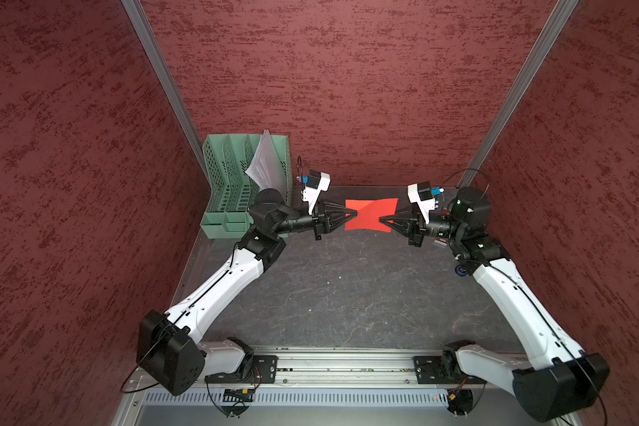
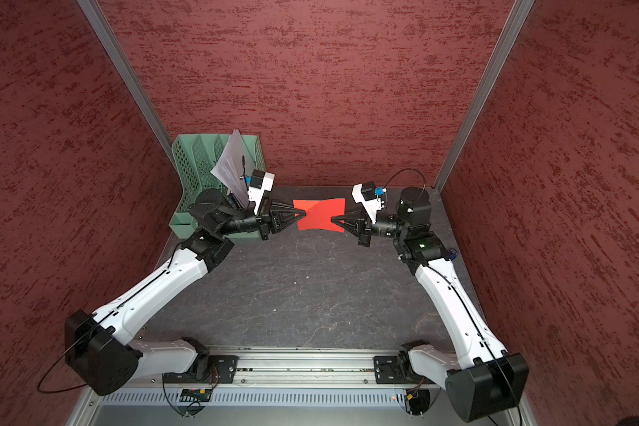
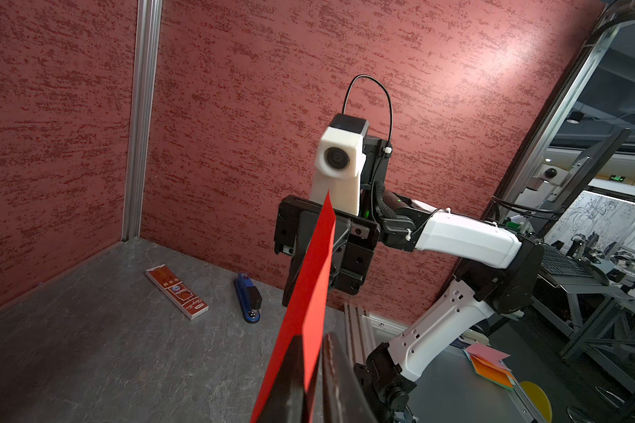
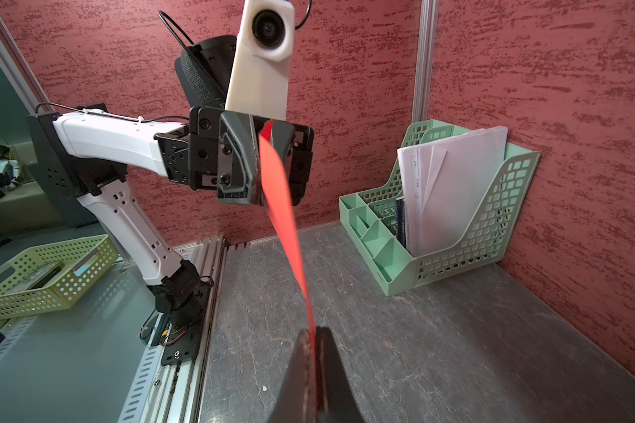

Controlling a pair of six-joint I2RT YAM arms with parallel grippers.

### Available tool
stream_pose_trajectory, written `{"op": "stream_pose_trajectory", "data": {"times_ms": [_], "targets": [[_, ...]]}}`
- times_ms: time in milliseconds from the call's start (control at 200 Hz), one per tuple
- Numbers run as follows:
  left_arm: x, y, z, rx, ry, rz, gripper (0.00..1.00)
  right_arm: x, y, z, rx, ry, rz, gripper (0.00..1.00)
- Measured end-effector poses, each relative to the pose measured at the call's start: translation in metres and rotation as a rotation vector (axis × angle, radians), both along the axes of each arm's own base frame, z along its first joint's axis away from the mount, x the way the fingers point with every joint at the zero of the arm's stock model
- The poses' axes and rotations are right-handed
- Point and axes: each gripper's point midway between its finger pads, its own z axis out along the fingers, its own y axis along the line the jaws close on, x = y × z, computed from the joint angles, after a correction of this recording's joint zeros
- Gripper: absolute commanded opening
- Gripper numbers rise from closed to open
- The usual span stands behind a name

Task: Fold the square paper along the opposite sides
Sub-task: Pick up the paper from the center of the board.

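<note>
I should open my right gripper and then use it to bend the paper's edge around toward my left gripper (image 1: 359, 213), because the square paper is stretched flat with my right gripper shut on its edge (image 1: 394, 206).
The square paper (image 1: 370, 214) (image 2: 320, 218) is bright red and hangs in the air above the back of the dark table, stretched between both grippers. My left gripper (image 1: 355, 213) (image 2: 304, 213) is shut on the middle of its left edge. My right gripper (image 1: 380, 220) (image 2: 332, 220) is shut on the middle of its right edge. In the left wrist view the square paper (image 3: 314, 278) runs edge-on from my left gripper (image 3: 314, 351) to the other arm. In the right wrist view the square paper (image 4: 283, 219) curves from my right gripper (image 4: 314, 335) to the left one.
A green file rack (image 1: 233, 184) (image 4: 466, 234) with white sheets (image 1: 266, 162) stands at the back left, close behind the left arm. A red-brown printed card (image 3: 176, 293) and a blue stapler (image 3: 248, 298) lie near the right wall. The table (image 1: 347, 295) is dark grey stone.
</note>
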Motion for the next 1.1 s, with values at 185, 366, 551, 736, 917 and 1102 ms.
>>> {"op": "stream_pose_trajectory", "data": {"times_ms": [185,366,551,736,917,1102], "targets": [[0.002,0.0,-0.002,0.005,0.0,0.013,0.13,0.0,0.0,0.0,0.0,0.0,0.0,0.0],[0.003,0.0,-0.001,0.005,-0.002,0.017,0.11,0.0,0.0,0.0,0.0,0.0,0.0,0.0],[0.003,0.0,-0.002,0.006,-0.005,0.02,0.0,0.0,0.0,0.0,0.0,0.0,0.0,0.0],[0.003,0.0,-0.003,0.012,0.003,0.02,0.0,0.0,0.0,0.0,0.0,0.0,0.0,0.0],[0.004,0.0,-0.004,0.023,0.008,0.022,0.0,0.0,0.0,-0.001,-0.001,0.007,0.0,0.46],[0.002,0.002,0.006,0.044,-0.008,0.037,0.0,-0.003,-0.002,0.003,-0.001,-0.024,-0.016,0.86]]}}
